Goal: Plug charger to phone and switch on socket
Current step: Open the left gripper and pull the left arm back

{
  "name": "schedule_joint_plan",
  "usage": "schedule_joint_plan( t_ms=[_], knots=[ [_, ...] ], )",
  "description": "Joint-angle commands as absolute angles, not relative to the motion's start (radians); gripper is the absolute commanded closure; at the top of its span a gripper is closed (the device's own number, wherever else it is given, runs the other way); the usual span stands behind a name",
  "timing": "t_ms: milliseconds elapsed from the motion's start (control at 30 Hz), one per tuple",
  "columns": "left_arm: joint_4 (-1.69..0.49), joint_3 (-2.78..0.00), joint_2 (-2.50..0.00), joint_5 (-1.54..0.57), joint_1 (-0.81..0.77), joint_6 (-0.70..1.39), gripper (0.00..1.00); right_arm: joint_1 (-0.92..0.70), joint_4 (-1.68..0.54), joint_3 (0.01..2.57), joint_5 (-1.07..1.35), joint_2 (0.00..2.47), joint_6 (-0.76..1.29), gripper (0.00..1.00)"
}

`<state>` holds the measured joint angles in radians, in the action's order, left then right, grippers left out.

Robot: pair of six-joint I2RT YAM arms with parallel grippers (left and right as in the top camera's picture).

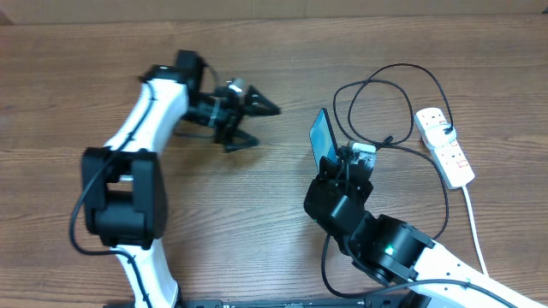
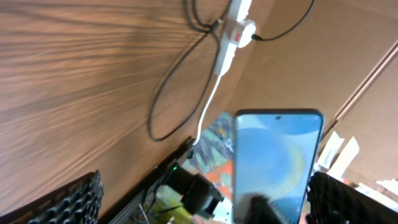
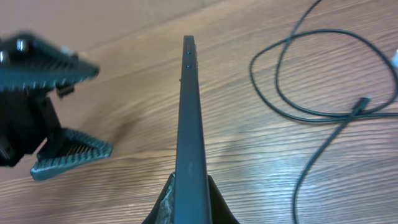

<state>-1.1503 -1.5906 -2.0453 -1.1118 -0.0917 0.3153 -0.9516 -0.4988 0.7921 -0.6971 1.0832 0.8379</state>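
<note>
The phone's broad screen (image 1: 321, 141) is facing my open left gripper, so my left gripper should move back while my right gripper tips the screen up and swings the phone's loose end (image 1: 321, 115) over.
My right gripper (image 1: 336, 167) is shut on the phone (image 1: 323, 135) and holds it on edge above the table. The right wrist view shows the phone's dark edge (image 3: 189, 118) clamped between the fingers (image 3: 189, 208). My left gripper (image 1: 254, 121) is open and empty, left of the phone and facing its blue screen (image 2: 277, 158), with its fingers (image 2: 217, 205) spread wide. The charger, a thin black looped cable (image 1: 390, 98), lies right of the phone, its connector tip (image 3: 360, 102) on the wood. The socket (image 1: 445, 145), a white strip with red switches, lies at the far right and also shows in the left wrist view (image 2: 236, 28).
The socket's thick white lead (image 1: 473, 218) runs toward the front edge. A black cable (image 1: 445, 201) trails past my right arm. The wooden table (image 1: 257, 222) lies between the two arms.
</note>
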Motion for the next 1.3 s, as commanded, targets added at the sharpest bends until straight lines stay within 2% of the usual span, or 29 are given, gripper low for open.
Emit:
schedule_joint_plan(
  t_ms=[0, 167, 333, 567, 800, 900, 1267],
  knots=[
    [-1.234, -1.605, -1.921, -1.032, -0.017, 0.072, 0.00, -0.953, -0.492, 0.820, -0.670, 1.036, 0.867, 0.96],
    [-1.383, -1.605, -1.777, -1.013, 0.080, -0.170, 0.00, -0.953, -0.499, 0.820, -0.670, 1.032, 1.007, 0.96],
    [-1.478, -1.605, -1.610, -1.013, 0.145, -0.326, 0.03, -0.953, -0.500, 0.820, -0.670, 1.032, 1.257, 0.96],
    [-1.495, -1.605, -1.368, -1.012, 0.179, -0.390, 0.04, -0.953, -0.500, 0.820, -0.648, 1.033, 1.621, 0.96],
    [-1.527, -1.605, -1.154, -0.936, 0.186, -0.387, 0.00, -0.953, -0.493, 0.820, -0.640, 1.034, 1.661, 0.96],
    [-1.569, -1.605, -1.063, -0.839, 0.187, -0.351, 0.00, -0.953, -0.499, 0.820, -0.640, 1.034, 1.661, 0.96],
    [-1.514, -1.569, -0.723, -0.325, 0.205, 0.125, 0.00, -0.953, -0.531, 0.819, -0.620, 1.034, 1.645, 0.96]
  ],
)
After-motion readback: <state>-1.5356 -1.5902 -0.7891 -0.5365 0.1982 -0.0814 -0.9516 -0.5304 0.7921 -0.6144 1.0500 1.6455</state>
